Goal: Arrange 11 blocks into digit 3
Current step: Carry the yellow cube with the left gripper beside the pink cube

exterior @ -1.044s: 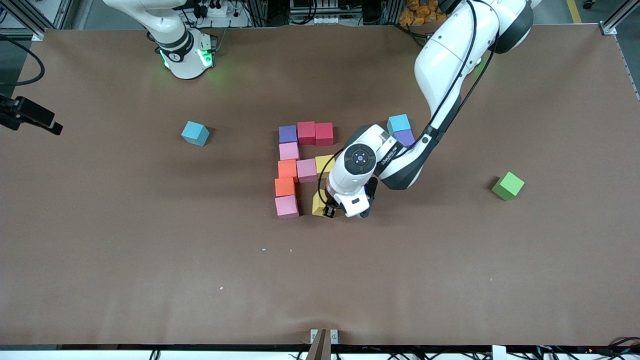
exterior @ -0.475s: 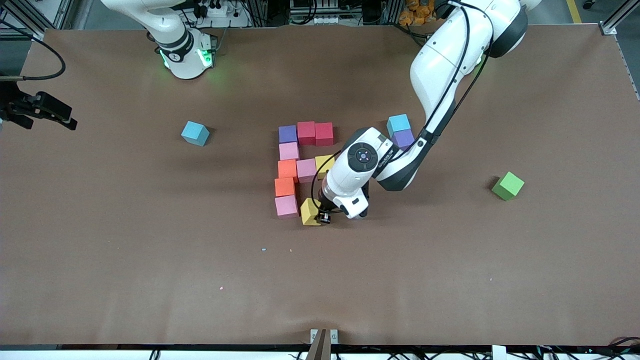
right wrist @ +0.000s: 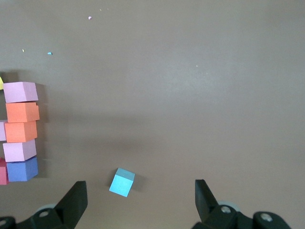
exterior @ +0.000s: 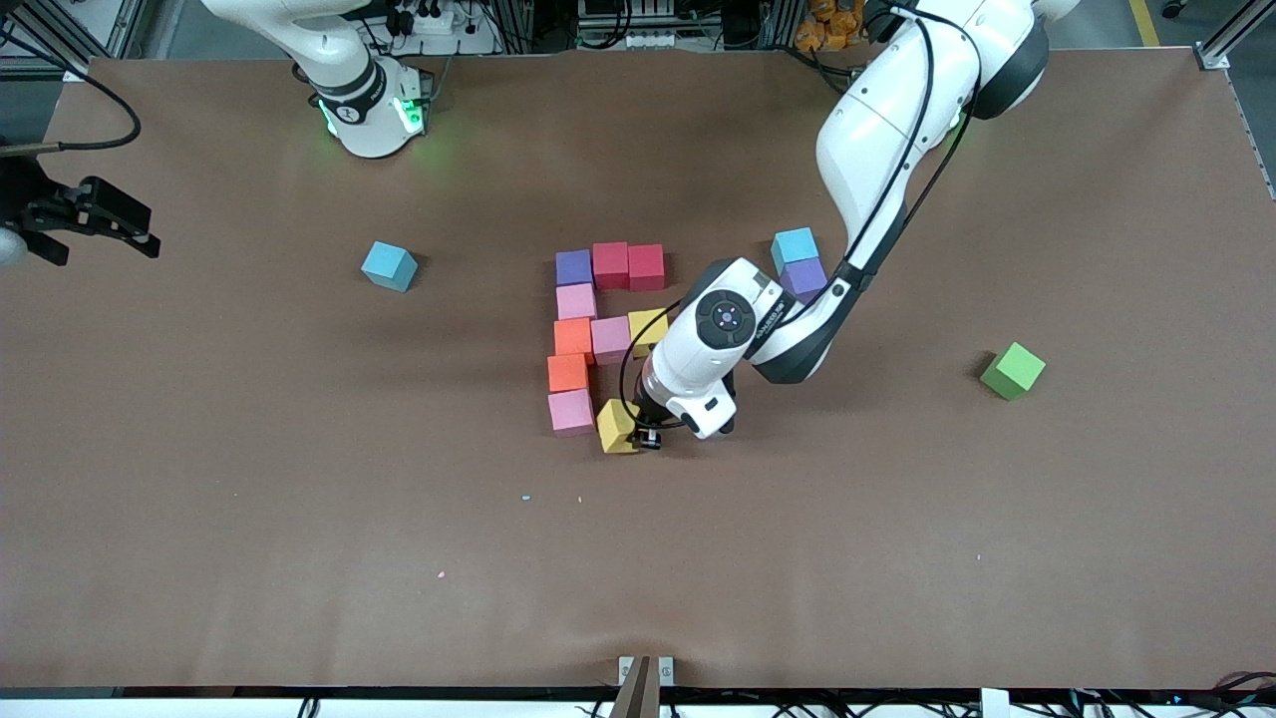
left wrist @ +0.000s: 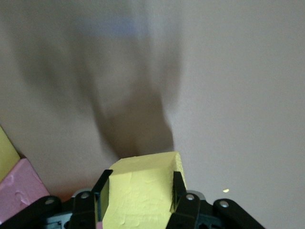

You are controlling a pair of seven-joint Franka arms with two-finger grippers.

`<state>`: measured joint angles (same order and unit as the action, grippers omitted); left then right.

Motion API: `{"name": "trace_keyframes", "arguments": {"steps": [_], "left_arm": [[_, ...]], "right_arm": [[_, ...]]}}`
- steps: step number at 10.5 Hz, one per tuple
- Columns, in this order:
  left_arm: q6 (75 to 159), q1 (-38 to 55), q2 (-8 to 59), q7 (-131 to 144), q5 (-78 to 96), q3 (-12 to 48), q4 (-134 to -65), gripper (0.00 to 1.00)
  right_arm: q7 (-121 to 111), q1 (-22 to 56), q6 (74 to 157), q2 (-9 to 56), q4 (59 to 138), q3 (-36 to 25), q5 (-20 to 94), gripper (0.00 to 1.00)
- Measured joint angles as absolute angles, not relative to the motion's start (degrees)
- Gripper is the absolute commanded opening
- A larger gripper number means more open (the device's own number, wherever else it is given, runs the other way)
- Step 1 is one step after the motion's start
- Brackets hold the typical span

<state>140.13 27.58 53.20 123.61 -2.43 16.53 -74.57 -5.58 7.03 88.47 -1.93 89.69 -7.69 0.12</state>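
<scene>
The yellow block in my left gripper (exterior: 616,433) sticks out beyond the column's last pink block. Next, I pull it back level with that pink (exterior: 613,411) block before letting go.
My left gripper (exterior: 638,432) (left wrist: 142,178) is shut on a yellow block (exterior: 617,426) (left wrist: 143,198), slightly turned, low beside the pink block (exterior: 571,412) (left wrist: 19,188) that ends the column. The column runs purple (exterior: 573,266), pink (exterior: 576,300), orange (exterior: 573,338), orange (exterior: 567,372). Two red blocks (exterior: 628,265) lie beside the purple one. A pink (exterior: 611,339) and a yellow block (exterior: 648,327) lie beside the upper orange. Another purple block (exterior: 804,276) sits apart. My right gripper (exterior: 95,221) (right wrist: 140,198) hangs open and empty over the right arm's end of the table.
One light-blue cube (exterior: 795,245) touches the stray purple block. Another light-blue cube (exterior: 389,265) (right wrist: 122,182) lies alone toward the right arm's end. A green cube (exterior: 1013,370) sits toward the left arm's end. The left arm's forearm (exterior: 797,329) hangs over the yellow block in the row.
My left gripper has carried the yellow block toward the pink block at the column's end, closing the gap. The right gripper has drifted slightly at the view's edge.
</scene>
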Motion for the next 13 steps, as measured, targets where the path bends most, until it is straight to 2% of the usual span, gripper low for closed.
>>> {"name": "trace_keyframes", "arguments": {"steps": [5, 13], "left_arm": [[128.4, 28.5, 52.6, 120.3, -2.4, 16.5, -73.5, 0.00], [129.7, 30.3, 52.9, 120.3, -2.4, 15.9, -70.5, 0.00]], "right_arm": [[-6.1, 6.7, 88.5, -0.8, 88.6, -7.1, 0.1, 1.00], [-6.0, 6.7, 88.4, -0.8, 88.0, -6.9, 0.1, 1.00]]}}
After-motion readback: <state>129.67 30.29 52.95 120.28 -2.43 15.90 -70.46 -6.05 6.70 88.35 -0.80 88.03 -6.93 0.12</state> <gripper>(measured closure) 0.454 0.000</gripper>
